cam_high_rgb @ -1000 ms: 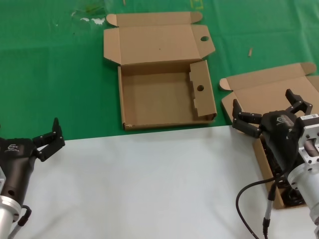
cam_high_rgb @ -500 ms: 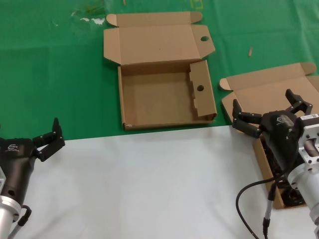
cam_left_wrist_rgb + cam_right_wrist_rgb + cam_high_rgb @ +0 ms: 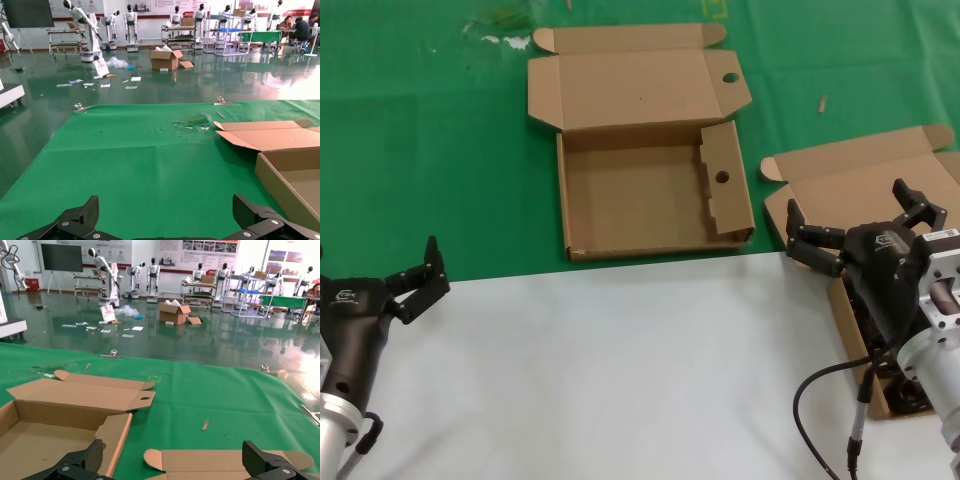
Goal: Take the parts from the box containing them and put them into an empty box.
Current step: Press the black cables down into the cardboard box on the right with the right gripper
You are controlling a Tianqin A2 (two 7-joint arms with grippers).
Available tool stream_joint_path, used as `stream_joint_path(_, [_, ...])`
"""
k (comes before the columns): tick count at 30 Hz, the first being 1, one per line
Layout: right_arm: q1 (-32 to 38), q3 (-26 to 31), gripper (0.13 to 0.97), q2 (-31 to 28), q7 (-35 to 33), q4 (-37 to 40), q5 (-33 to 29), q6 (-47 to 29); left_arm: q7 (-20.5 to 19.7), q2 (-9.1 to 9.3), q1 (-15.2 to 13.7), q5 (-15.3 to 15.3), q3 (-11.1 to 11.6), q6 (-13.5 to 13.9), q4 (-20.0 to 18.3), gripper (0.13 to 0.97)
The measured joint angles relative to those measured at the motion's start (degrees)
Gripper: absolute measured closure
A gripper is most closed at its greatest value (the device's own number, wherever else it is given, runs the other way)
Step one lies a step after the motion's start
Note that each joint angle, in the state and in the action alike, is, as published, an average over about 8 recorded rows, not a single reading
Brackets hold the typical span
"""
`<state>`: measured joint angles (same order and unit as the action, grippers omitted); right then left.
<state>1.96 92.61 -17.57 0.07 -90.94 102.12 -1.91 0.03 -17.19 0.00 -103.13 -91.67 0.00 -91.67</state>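
Observation:
My gripper will lift the black bundled cable out, and the cable should stay together as one bundle, because black coils [image 3: 907,395] are peeking out, gathered in rounded loops.
The empty box [image 3: 640,195] lies open on the green cloth at the middle, with round holes in its lid flap and inner partition; it also shows as the empty box [image 3: 292,172] and the empty box [image 3: 55,415]. At the right sits the box containing the parts [image 3: 850,175], lid [image 3: 220,460] folded back. My right gripper [image 3: 847,205] hovers open over it and hides most of its inside. Black cables [image 3: 908,397] peek out beneath the arm. My left gripper [image 3: 375,252] waits open at the near left, empty; it shows in its wrist view as the left gripper [image 3: 165,205]. The right gripper [image 3: 172,450] holds nothing.
A white sheet [image 3: 620,370] covers the near half of the table; green cloth [image 3: 440,150] covers the far half. White scraps [image 3: 500,40] and a small stick [image 3: 823,103] lie on the cloth. A cable [image 3: 820,400] hangs from the right arm.

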Motion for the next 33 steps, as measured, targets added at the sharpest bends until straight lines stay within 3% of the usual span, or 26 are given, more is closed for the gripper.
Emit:
stream_joint_path(10, [-0.03,-0.69,0.129,0.63,-0.86,0.18,-0.14,-0.44,-0.03,0.00,0.00,0.00,0.00,0.00,0.00,0.210])
stream_joint_path(22, [-0.85,-8.52,0.129,6.21,-10.56,0.89,0.16,-6.01,-0.03,0.00,0.00,0.00,0.00,0.00,0.00,0.420])
stream_joint_path(27, [-2.27,-7.32,0.129,2.29,-9.71,-1.27,-1.37,-7.40,-0.03,0.00,0.00,0.00,0.00,0.00,0.00,0.545])
stream_joint_path(33, [-4.28,-3.91,0.129,-8.82,-2.25,-5.45,-8.68,-11.53,-0.03,0.00,0.00,0.00,0.00,0.00,0.00,0.671])
